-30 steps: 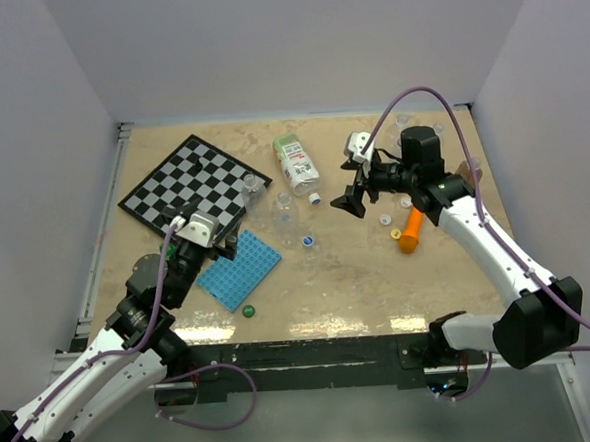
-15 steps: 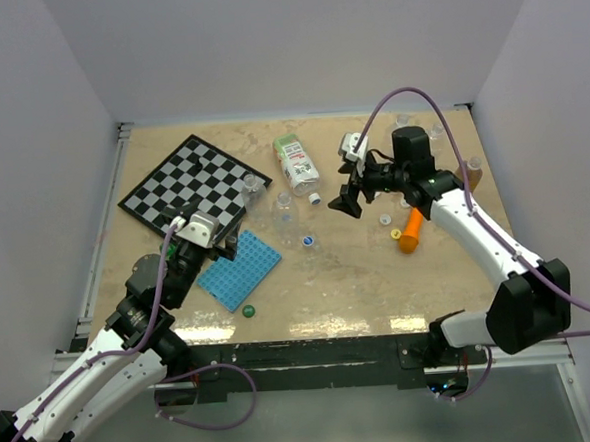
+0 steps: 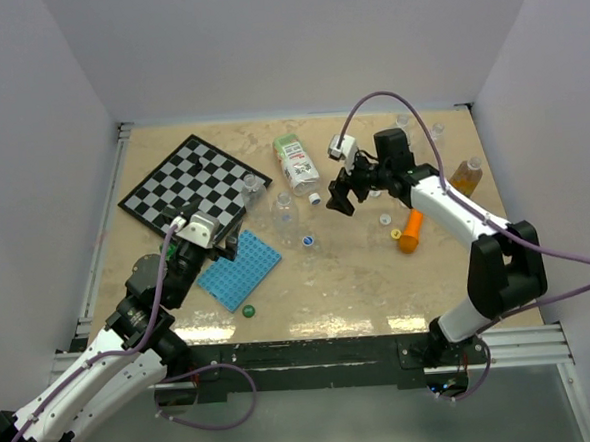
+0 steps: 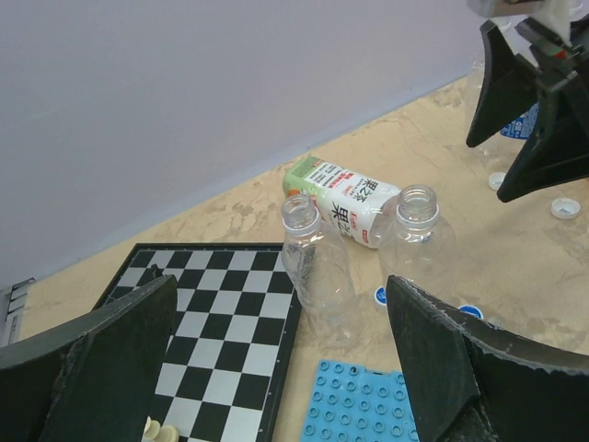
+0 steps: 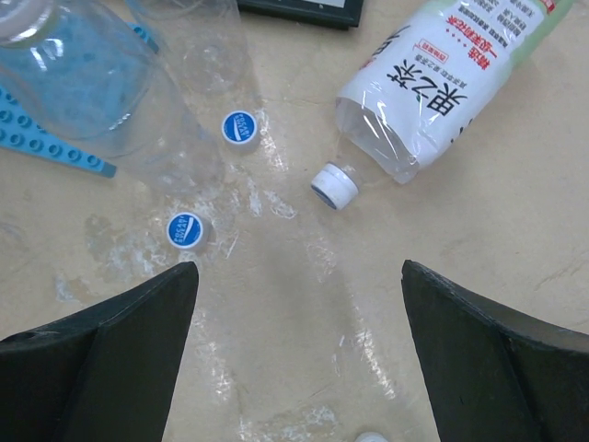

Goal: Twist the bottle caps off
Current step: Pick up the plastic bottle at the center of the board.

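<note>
I keep moving my right gripper down toward the labelled bottle's white cap (image 5: 334, 187), which lies clear and points at its open fingers, until they are on both sides of the neck (image 5: 357, 168).
A labelled bottle (image 3: 295, 163) lies on its side, a white cap (image 3: 315, 198) on its neck. My right gripper (image 3: 339, 196) hovers open and empty just right of that cap. In the right wrist view the white cap (image 5: 333, 186) and labelled bottle (image 5: 442, 83) lie ahead of the right gripper (image 5: 299, 272), with two loose blue caps (image 5: 240, 127) (image 5: 185, 230) to the left. Two clear uncapped bottles (image 4: 313, 267) (image 4: 419, 239) stand ahead of my open, empty left gripper (image 4: 281, 285), which is high at the left (image 3: 225, 249). A green cap (image 3: 247, 310) lies near the front.
A chessboard (image 3: 187, 182) with pale pieces lies at the left and a blue studded plate (image 3: 240, 268) sits beside my left gripper. An orange carrot toy (image 3: 410, 231), a white cap (image 3: 384, 219), a yellow cap (image 3: 396, 235) and an amber bottle (image 3: 465, 176) are at the right.
My right gripper has moved left and a little away from me, toward the labelled bottle's capped neck, still open. The left arm has not moved.
</note>
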Robot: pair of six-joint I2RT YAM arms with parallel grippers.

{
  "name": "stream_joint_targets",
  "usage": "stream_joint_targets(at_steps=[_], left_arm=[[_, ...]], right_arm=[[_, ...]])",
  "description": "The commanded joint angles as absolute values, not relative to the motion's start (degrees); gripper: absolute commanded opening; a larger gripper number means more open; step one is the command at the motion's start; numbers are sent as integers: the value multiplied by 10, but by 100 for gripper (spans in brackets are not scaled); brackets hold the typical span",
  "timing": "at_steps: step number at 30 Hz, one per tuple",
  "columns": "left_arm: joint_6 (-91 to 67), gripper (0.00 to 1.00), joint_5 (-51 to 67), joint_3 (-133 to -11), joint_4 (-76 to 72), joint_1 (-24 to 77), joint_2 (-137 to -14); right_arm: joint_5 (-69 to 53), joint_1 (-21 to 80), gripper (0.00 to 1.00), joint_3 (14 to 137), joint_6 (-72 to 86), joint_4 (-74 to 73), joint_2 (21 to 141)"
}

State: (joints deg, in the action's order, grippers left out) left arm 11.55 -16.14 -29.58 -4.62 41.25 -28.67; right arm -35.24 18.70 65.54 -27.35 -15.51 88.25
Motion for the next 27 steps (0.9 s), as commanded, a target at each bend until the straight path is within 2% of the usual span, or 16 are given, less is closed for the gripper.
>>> stream_joint_targets(at_steps=[1,8,14,27], left_arm=[[119,100,-154,-316,-58,410,-282],[119,100,-152,-316,-60,410,-284],[120,100,-154,-314,-61,410,-284],[121,100,-151,-314,-61,408,-285]], right_arm=[[-302,199,95,698,-252,-123,919],[-203,216,95,728,-186,-70,985],[-193,240,96,771,-156,-84,1070],[-160,251,96,764,-116,-56,1089]])
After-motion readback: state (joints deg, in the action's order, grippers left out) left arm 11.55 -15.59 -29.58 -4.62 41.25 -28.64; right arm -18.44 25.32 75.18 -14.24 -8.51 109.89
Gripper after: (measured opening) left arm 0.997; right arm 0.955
